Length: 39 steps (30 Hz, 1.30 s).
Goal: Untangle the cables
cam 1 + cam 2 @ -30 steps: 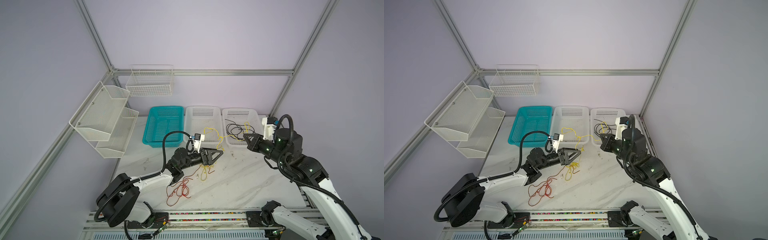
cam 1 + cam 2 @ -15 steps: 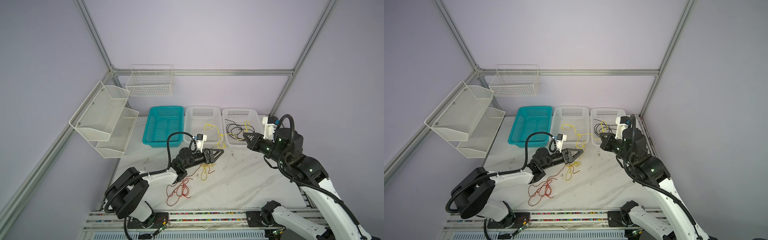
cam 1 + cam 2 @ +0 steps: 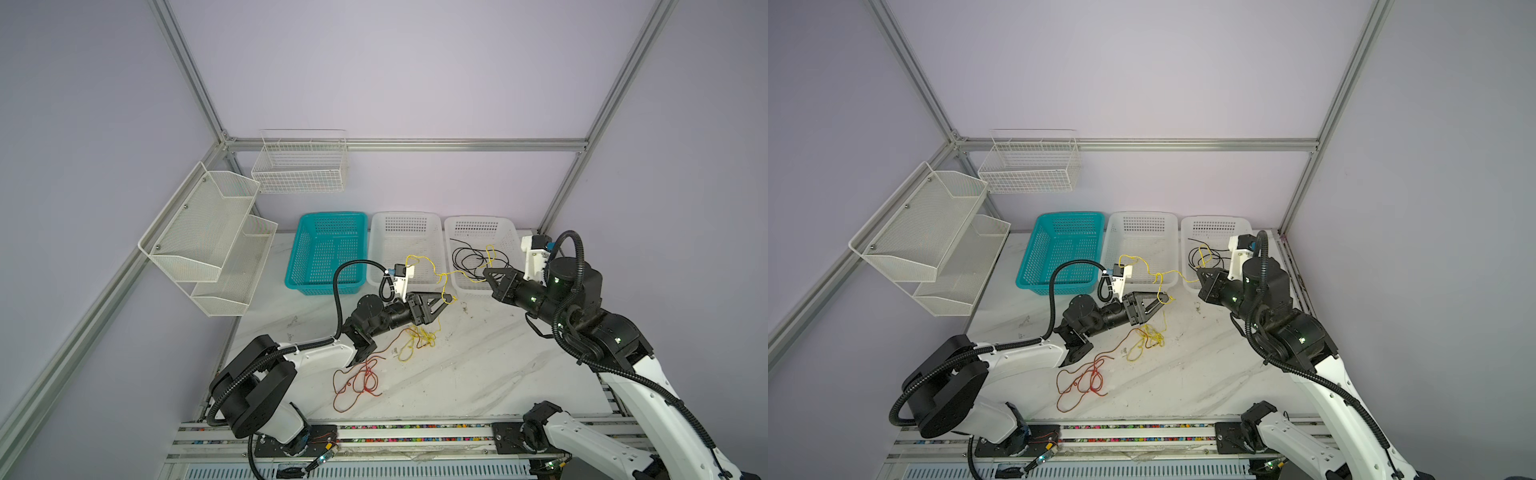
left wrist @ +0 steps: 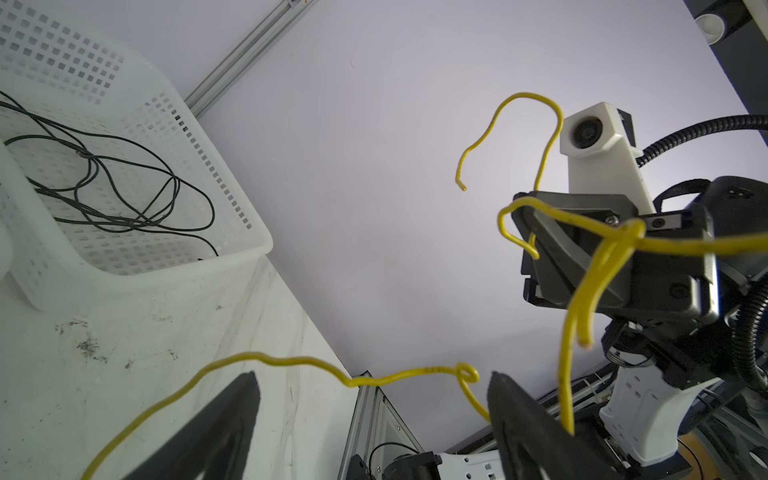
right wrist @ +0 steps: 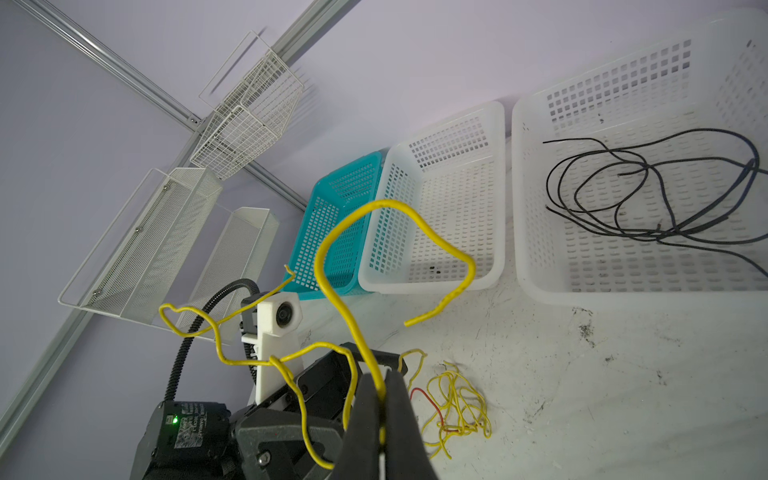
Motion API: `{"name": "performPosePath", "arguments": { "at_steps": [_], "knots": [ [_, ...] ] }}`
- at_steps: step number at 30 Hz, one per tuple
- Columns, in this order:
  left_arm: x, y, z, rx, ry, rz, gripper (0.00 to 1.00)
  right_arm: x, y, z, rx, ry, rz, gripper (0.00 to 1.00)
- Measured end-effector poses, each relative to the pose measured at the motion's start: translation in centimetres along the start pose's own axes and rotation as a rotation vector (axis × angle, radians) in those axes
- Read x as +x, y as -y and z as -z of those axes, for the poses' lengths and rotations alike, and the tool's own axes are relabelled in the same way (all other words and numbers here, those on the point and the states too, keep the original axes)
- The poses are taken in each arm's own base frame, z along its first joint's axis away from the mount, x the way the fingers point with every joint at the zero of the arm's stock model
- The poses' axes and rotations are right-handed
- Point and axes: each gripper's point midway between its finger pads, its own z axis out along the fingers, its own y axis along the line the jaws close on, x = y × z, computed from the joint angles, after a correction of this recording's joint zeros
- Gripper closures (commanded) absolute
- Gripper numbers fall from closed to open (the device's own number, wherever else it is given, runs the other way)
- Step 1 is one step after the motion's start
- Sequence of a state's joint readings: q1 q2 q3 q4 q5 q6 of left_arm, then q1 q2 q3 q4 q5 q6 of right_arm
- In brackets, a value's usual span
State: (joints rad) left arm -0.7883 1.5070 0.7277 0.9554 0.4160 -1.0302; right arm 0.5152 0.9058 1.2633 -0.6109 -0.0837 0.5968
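Note:
A hanging yellow cable hooks over the yellow cable [image 4: 628, 232] my right gripper holds. Next, my left gripper grips the hooked cable's hanging length [image 4: 566, 376] and pulls back to part them.
A yellow cable [image 3: 417, 341] is heaped on the marble table and rises in a kinked strand to both grippers. My right gripper [image 5: 380, 388] is shut on that strand near one free end, just in front of the right white basket [image 3: 482, 219]. My left gripper [image 3: 445, 298] hovers above the table with its jaws wide open. The yellow cable [image 4: 291, 359] crosses loosely between its fingertips [image 4: 232, 415]. A red-orange cable [image 3: 357, 382] lies coiled nearer the front, one end running into the yellow heap. Black cables [image 3: 473, 259] lie inside the right white basket.
At the back stand a teal basket [image 3: 326, 249] and a middle white basket [image 3: 405, 215] with a loop of yellow cable over it. White mesh shelves [image 3: 208, 237] hang on the left wall and a wire basket on the back wall. A metal rail [image 3: 395, 432] runs along the front edge.
My left gripper has shifted slightly toward the baskets, and its jaws opened. The right arm has held still, gripping the cable.

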Motion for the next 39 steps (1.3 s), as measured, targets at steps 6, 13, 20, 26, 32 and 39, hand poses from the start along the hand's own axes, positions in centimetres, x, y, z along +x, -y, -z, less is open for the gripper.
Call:
{"name": "performPosePath", "arguments": {
  "at_steps": [6,13,20,26,32,39],
  "knots": [
    [-0.3,0.7,0.3,0.004,0.002,-0.020,0.11,-1.7,-0.6,1.5,-0.002,0.059,0.007,1.00],
    [-1.7,4.0,1.4,0.053,0.032,-0.092,0.10,-2.1,-1.0,1.8,-0.014,0.075,0.004,1.00],
    [-0.3,4.1,0.9,0.067,-0.006,-0.095,0.10,-2.1,-1.0,1.6,-0.009,0.070,0.002,1.00],
    [1.0,2.9,0.2,0.049,-0.038,-0.084,0.11,-1.8,-1.3,1.4,-0.029,0.051,0.000,1.00],
    [2.2,0.7,0.0,-0.019,-0.080,-0.077,0.14,-1.6,-1.7,1.4,-0.049,0.038,-0.002,1.00],
    [1.4,0.5,-0.8,-0.046,-0.069,-0.096,0.14,-1.0,-1.7,1.0,-0.066,0.020,-0.010,1.00]
  ]
}}
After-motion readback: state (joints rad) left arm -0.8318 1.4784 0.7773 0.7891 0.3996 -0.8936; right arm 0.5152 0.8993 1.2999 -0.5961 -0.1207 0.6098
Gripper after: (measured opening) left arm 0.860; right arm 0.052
